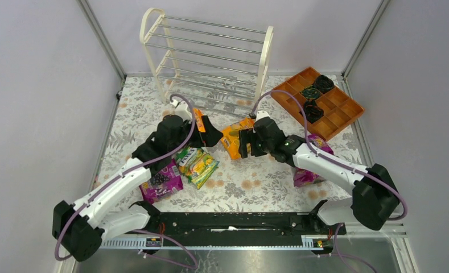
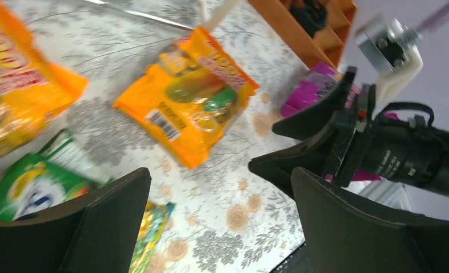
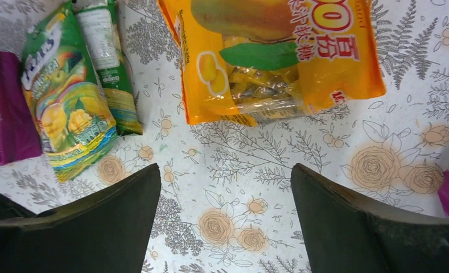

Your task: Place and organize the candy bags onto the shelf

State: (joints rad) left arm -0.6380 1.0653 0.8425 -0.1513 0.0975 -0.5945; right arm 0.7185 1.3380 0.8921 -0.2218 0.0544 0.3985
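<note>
My left gripper should move over and grip the opposite edge (image 1: 227,143), since the middle orange candy bag (image 1: 234,138) lies flat and crooked with my right gripper at one edge.
The shelf (image 1: 210,57) stands at the back of the table with its chrome rods bare. One orange candy bag (image 1: 233,141) lies flat in the middle, just in front of my right gripper (image 1: 246,143), which is open with only tablecloth between its fingers (image 3: 225,216). In the right wrist view that orange bag (image 3: 273,57) lies above the fingertips. My left gripper (image 1: 206,134) is open and holds nothing (image 2: 222,210). A second orange bag (image 1: 198,120) sits beside it. Two green-yellow bags (image 1: 197,165) and a purple bag (image 1: 162,182) lie near the left arm.
An orange compartmented tray (image 1: 318,102) with small black round objects sits at the back right. Another purple bag (image 1: 307,175) lies partly under the right arm. The two grippers are close together, and the right one (image 2: 324,148) shows in the left wrist view.
</note>
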